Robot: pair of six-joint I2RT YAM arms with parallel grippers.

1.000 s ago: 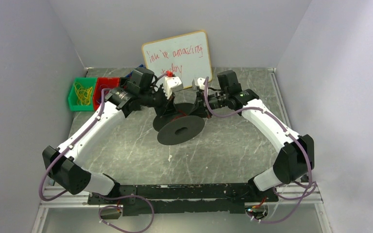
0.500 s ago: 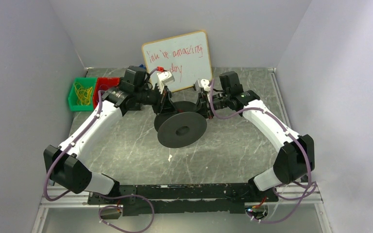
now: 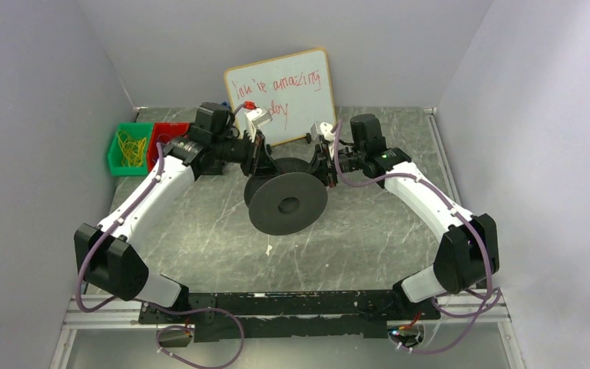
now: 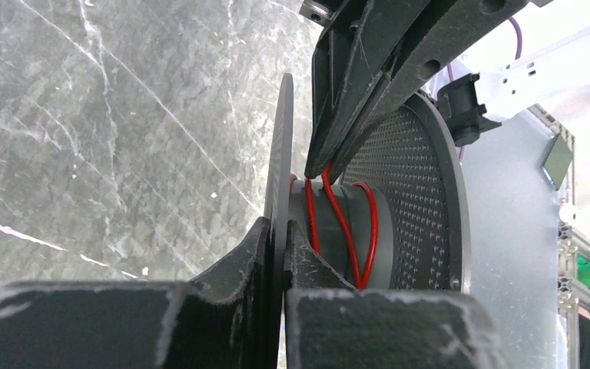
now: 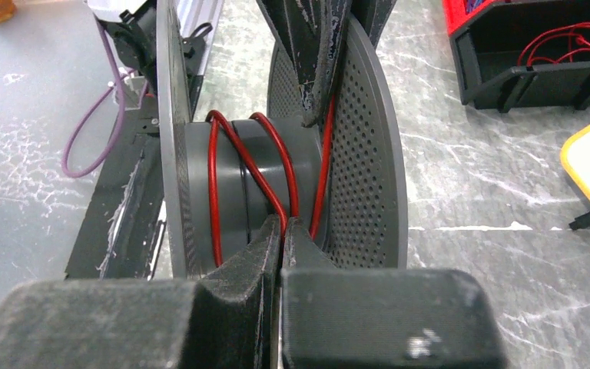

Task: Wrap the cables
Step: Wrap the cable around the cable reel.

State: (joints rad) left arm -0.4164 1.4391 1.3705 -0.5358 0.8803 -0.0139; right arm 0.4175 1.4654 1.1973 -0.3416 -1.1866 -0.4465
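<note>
My right gripper is holding the red cable at the spool's middle. So my left gripper should go on turning the spool by its rim until both grippers almost meet.
A black spool is held up on edge over the table's middle, between my two grippers. My left gripper is shut on the rim of one spool flange, which shows between its fingers in the left wrist view. The thin red cable makes a few loose turns round the grey hub. My right gripper is shut on a strand of the red cable close to the hub, with the wire pinched between its tips. The cable's free end is hidden.
A whiteboard with red writing leans on the back wall. A green bin with yellow loops and a red bin stand at the back left. A black bin holds more red wire. A small white scrap lies on the table.
The spool has tilted a little in the air. My left gripper has moved only a little; my right gripper has stayed close to the hub.
</note>
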